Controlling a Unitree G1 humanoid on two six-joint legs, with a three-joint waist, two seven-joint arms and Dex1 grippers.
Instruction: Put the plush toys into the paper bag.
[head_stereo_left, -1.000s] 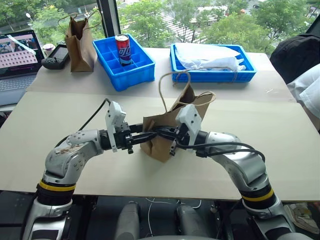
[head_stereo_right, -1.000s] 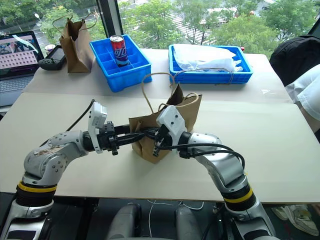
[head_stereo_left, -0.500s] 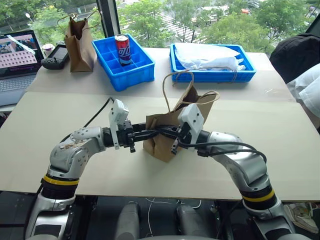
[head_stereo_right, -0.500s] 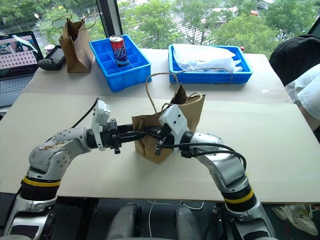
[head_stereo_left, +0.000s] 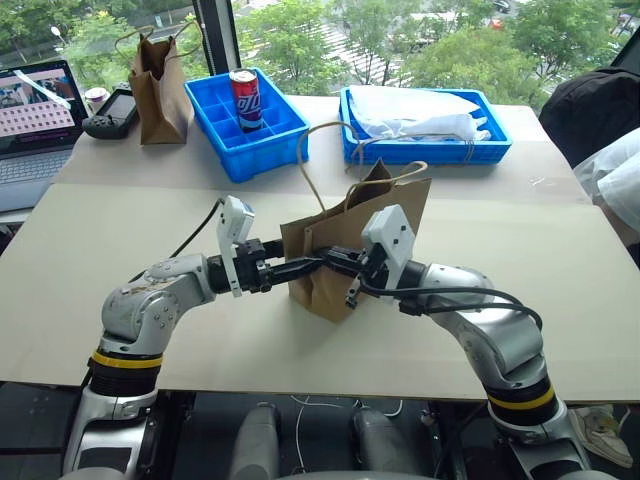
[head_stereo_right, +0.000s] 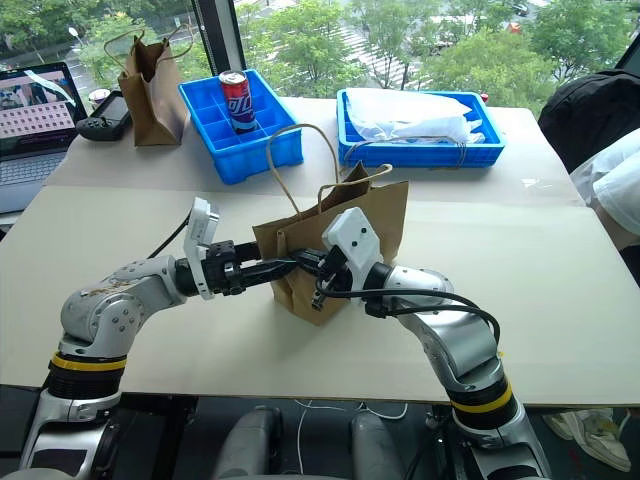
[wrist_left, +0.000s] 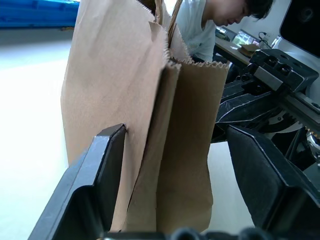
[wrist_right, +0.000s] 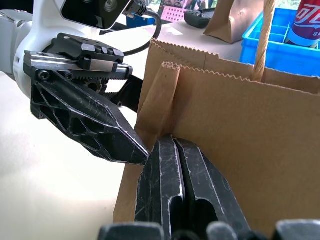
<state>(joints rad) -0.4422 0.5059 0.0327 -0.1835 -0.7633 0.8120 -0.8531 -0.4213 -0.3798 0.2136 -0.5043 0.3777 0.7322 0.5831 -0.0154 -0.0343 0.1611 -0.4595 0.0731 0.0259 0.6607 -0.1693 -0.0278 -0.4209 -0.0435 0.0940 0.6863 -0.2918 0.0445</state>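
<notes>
The paper bag sits crooked, with its near corner (head_stereo_left: 332, 306) toward me. My right gripper should move back while my left gripper pulls the bag's side edge (head_stereo_left: 285, 232) to straighten the bag.
The brown paper bag (head_stereo_left: 345, 225) stands a little tilted at the middle of the table, its loop handles (head_stereo_left: 312, 160) sticking up. My right gripper (wrist_right: 170, 144) is shut on the bag's near side fold, fingers pressed flat together. From the other side, my left gripper (wrist_left: 177, 132) is open and straddles the bag's folded side edge, with one finger (wrist_left: 107, 165) against the paper. In the head views the left gripper (head_stereo_left: 298, 268) and right gripper (head_stereo_left: 338, 262) meet at the bag's near corner. The plush toys are out of view.
A narrower brown bag (head_stereo_left: 160, 85) stands at the back left beside a laptop (head_stereo_left: 35, 110) and a controller (head_stereo_left: 112, 112). Behind are a blue compartment bin (head_stereo_left: 275, 140) holding a can (head_stereo_left: 245, 98), and a blue tray (head_stereo_left: 430, 152) of white plastic. A person's sleeve (head_stereo_left: 615, 175) shows at the right edge.
My left gripper has opened wider around the bag's edge. The bag's top has spread wider and its handle has swung to the left. Both hands stayed in place.
</notes>
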